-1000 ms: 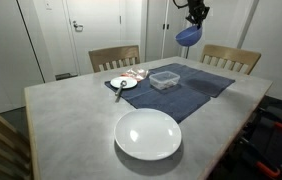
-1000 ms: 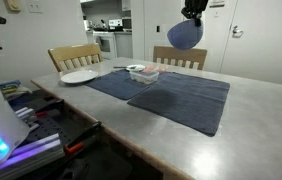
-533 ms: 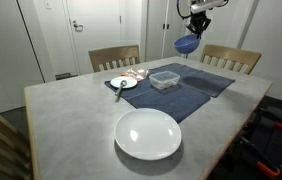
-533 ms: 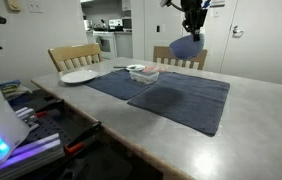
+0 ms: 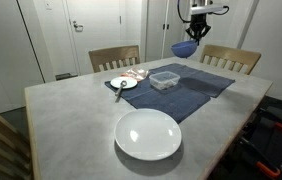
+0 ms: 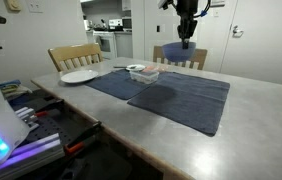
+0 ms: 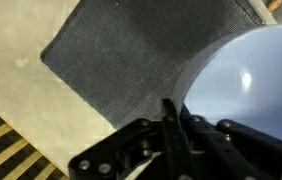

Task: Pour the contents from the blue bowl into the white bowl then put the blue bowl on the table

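Observation:
The blue bowl point(image 6: 179, 52) is hanging above open dark blue mat point(image 6: 175, 84), clear of the translucent container, so my gripper should go on lowering the bowl until it is close above the mat, then let it drop there.
My gripper point(image 5: 192, 30) is shut on the rim of the blue bowl point(image 5: 185, 47) and holds it high in the air over the far part of the table point(image 5: 61, 110), above the dark blue mat point(image 5: 191, 88). In an exterior view the gripper point(image 6: 186, 30) and the bowl point(image 6: 184, 42) show in front of a chair. In the wrist view the bowl's pale blue side point(image 7: 251, 75) fills the right, with my fingers point(image 7: 171, 125) clamped on its edge. The wide white plate point(image 5: 148, 134) sits near the table's front, well away from the gripper; it also shows at the table's left end point(image 6: 78, 76).
A square translucent container point(image 5: 164, 78) sits on the mat below and left of the bowl. A small white plate point(image 5: 123, 83) with items lies beside it. Two wooden chairs point(image 5: 114, 57) point(image 5: 231, 58) stand behind the table. Equipment point(image 6: 21, 125) sits by the table's edge.
My gripper has turned and come down a little with the blue bowl, which now sits lower and is tilted differently. Nothing on the table has moved.

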`<state>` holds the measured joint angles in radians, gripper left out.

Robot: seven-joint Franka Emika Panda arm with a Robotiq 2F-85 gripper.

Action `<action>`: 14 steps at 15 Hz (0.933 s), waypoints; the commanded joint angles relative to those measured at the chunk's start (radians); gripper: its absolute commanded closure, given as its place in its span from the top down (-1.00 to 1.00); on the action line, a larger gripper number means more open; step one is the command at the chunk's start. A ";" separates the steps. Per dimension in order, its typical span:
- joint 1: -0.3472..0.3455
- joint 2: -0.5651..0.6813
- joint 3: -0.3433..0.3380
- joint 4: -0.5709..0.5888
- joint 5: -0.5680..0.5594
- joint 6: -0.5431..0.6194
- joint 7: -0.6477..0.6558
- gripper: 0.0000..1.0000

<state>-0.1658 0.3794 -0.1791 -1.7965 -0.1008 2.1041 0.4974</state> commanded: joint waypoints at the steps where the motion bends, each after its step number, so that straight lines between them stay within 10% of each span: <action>1: -0.001 0.013 -0.008 -0.004 0.071 -0.009 -0.035 -0.97; 14: -0.013 0.125 -0.020 0.020 0.170 0.026 -0.037 -0.97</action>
<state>-0.1744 0.4877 -0.1927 -1.7917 0.0378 2.1206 0.4908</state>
